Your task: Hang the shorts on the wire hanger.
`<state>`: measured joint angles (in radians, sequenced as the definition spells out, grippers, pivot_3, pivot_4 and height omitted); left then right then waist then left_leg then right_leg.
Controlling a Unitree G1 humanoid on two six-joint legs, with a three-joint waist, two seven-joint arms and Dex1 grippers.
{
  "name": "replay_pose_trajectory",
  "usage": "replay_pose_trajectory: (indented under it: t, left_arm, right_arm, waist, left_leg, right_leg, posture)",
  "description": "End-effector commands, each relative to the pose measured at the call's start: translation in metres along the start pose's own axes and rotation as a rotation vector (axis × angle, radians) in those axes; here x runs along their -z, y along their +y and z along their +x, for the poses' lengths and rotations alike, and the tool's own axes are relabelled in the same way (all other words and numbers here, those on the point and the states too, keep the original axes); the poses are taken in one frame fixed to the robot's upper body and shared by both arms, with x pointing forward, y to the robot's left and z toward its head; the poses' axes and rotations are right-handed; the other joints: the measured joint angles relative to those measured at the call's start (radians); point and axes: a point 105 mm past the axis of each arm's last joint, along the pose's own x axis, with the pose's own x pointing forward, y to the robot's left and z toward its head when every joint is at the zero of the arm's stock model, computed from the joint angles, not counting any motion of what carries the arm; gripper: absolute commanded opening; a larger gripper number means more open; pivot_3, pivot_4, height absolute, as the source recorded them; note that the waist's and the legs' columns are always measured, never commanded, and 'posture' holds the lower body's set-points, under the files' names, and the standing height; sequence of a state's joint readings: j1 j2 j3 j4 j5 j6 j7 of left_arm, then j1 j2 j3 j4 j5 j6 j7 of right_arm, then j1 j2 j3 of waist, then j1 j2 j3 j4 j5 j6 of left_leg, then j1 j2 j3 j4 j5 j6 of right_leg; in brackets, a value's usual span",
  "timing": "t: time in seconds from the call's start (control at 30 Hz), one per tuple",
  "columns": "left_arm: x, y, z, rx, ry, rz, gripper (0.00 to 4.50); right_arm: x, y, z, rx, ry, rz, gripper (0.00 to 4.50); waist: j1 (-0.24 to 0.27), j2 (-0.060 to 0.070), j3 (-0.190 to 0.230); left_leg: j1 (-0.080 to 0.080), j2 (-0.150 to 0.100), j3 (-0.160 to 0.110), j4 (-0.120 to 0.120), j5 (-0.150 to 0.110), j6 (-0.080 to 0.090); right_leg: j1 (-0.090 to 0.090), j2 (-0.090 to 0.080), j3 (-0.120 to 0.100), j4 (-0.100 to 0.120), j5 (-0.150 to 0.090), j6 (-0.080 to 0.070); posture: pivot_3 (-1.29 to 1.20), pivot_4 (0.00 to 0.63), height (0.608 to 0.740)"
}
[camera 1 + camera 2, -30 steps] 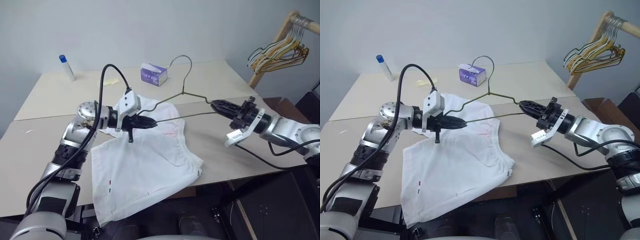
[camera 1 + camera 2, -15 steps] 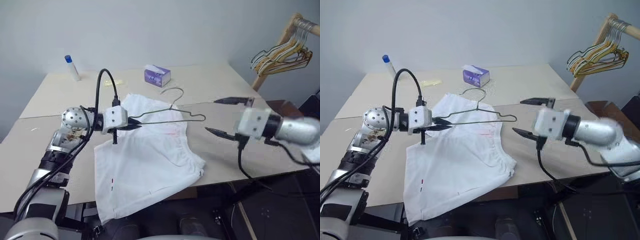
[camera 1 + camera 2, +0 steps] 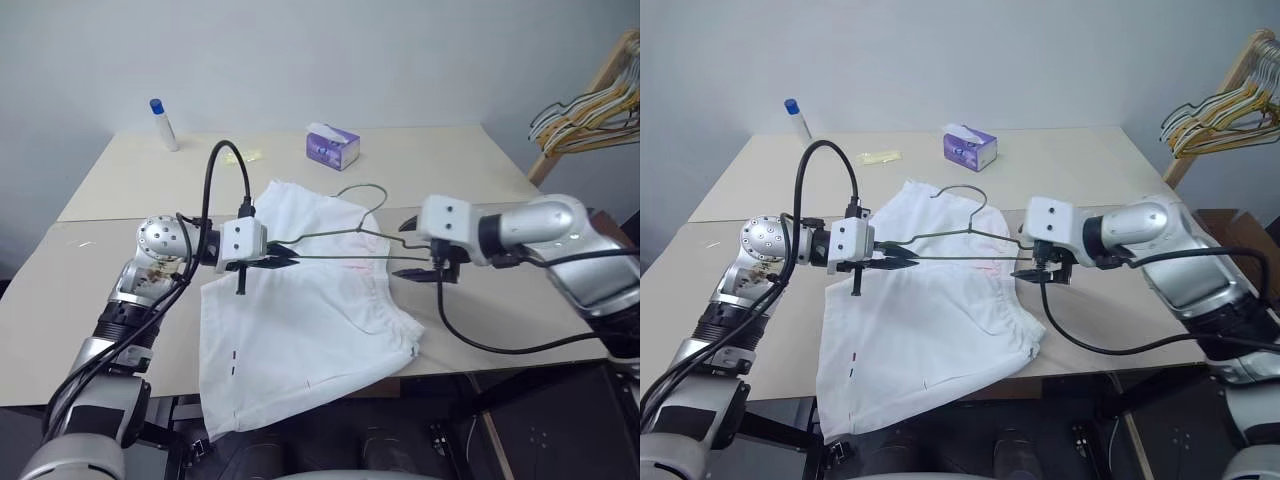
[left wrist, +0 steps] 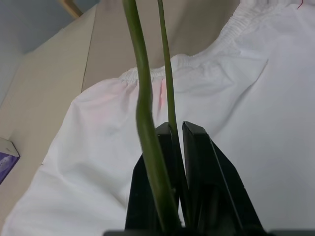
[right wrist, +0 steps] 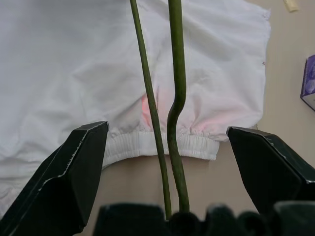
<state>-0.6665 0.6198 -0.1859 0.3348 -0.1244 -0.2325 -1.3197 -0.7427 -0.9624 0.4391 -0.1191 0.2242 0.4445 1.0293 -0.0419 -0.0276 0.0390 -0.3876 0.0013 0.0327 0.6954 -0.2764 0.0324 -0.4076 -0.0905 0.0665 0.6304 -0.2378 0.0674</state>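
Note:
I see tight little puckers point(image 5: 127, 145) along the shorts' waistband, so the elastic edge point(image 3: 396, 309) will stretch open over the hanger's end when I pull it outward.
The white shorts point(image 3: 310, 320) lie wrinkled on the table, waistband toward the right, one leg hanging over the front edge. The wire hanger point(image 3: 345, 257) is held nearly flat just above them, its hook point(image 3: 960, 190) pointing toward the far side. My left gripper point(image 3: 285, 258) is shut on the hanger's left end; in the left wrist view the wire point(image 4: 140, 98) runs out between its closed fingers. My right gripper point(image 3: 405, 247) is open, one finger on each side of the hanger's right end point(image 5: 176, 73), not touching it.
A purple tissue box point(image 3: 332, 146) and a blue-capped bottle point(image 3: 162, 122) stand at the back of the beige table point(image 3: 450, 160). A wooden rack with a bunch of hangers point(image 3: 590, 100) stands off to the right.
My right gripper let go of the hanger's right end, opened wide, swung away and came back astride that end. My left gripper rolled, tipping the hanger from upright to nearly flat.

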Motion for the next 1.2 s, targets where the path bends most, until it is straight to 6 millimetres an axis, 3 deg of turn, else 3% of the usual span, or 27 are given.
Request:
replay_pose_trajectory:
  t: [0.03,0.23,0.4,0.53,0.63,0.73,0.9,1.0,1.2]
  left_arm:
    - [-0.015,0.007,0.0,-0.005,-0.035,0.046,0.0]
    - [-0.017,0.007,-0.001,0.001,-0.046,0.04,0.0]
    - [-0.018,0.005,-0.001,0.014,-0.053,0.042,0.0]
    - [-0.018,0.002,-0.002,0.037,-0.06,0.036,0.0]
    - [-0.016,0.001,-0.008,0.068,-0.064,-0.013,0.94]
    - [-0.01,0.013,-0.016,0.011,-0.047,-0.049,1.79]
    - [-0.003,0.038,-0.036,-0.143,-0.04,-0.115,3.42]
    - [-0.006,0.042,-0.043,-0.202,-0.07,-0.164,4.37]
    - [-0.027,0.006,-0.041,-0.141,-0.195,-0.299,4.48]
  right_arm:
    - [-0.007,-0.006,-0.002,-0.007,0.023,-0.028,3.64]
    - [-0.003,-0.003,0.003,-0.038,0.041,-0.034,1.5]
    - [0.001,0.0,0.004,-0.053,0.046,-0.026,0.01]
    - [0.009,0.006,0.002,-0.071,0.051,-0.012,0.01]
    - [0.008,0.012,-0.004,-0.08,0.025,0.006,0.0]
    - [0.014,0.019,-0.014,-0.078,0.012,0.06,0.0]
    - [0.046,0.036,-0.035,-0.039,0.044,0.277,0.0]
    - [0.067,0.046,-0.049,-0.001,0.056,0.489,0.0]
    - [0.104,0.071,-0.071,0.041,0.069,1.057,0.0]
  waist:
    - [0.0,0.0,0.0]
    - [0.0,0.0,0.0]
    - [0.0,0.0,0.0]
    - [0.0,0.0,0.0]
    - [0.0,0.0,0.0]
    - [0.001,0.0,0.0]
    - [0.007,0.0,0.0]
    - [0.01,0.0,0.0]
    - [0.003,0.0,0.0]
  left_leg:
    - [0.0,0.0,0.0,0.0,0.0,0.0]
    - [0.0,-0.001,0.0,0.0,0.0,0.0]
    - [0.0,-0.001,0.0,0.0,0.0,0.0]
    - [0.0,-0.001,0.0,0.0,0.0,0.0]
    - [0.0,-0.001,0.0,0.0,0.0,0.0]
    - [0.0,-0.001,-0.001,0.001,0.0,0.0]
    - [0.0,-0.001,-0.002,0.001,0.0,0.0]
    - [0.0,-0.001,-0.002,0.001,0.0,0.001]
    - [0.002,0.0,-0.002,0.0,0.0,0.001]
  right_leg:
    - [0.0,0.0,0.0,0.0,0.0,0.0]
    - [0.0,0.0,0.0,0.0,0.0,0.001]
    - [0.0,0.0,0.0,0.0,0.0,0.001]
    - [0.001,0.0,0.0,0.0,0.0,0.001]
    - [0.001,0.0,-0.001,0.0,0.0,0.001]
    - [0.001,0.0,-0.001,0.0,0.0,0.001]
    - [0.002,0.0,-0.002,-0.001,0.0,0.001]
    - [0.002,0.0,-0.002,-0.001,0.0,0.001]
    - [0.004,0.0,-0.001,0.0,0.0,0.001]
  posture:
    - [-0.02,0.0,0.74]
    - [-0.03,0.0,0.74]
    - [-0.02,0.0,0.74]
    - [-0.03,0.0,0.74]
    - [-0.03,0.0,0.74]
    - [-0.03,0.0,0.74]
    - [-0.03,0.0,0.74]
    - [-0.03,0.0,0.74]
    - [-0.03,0.01,0.74]
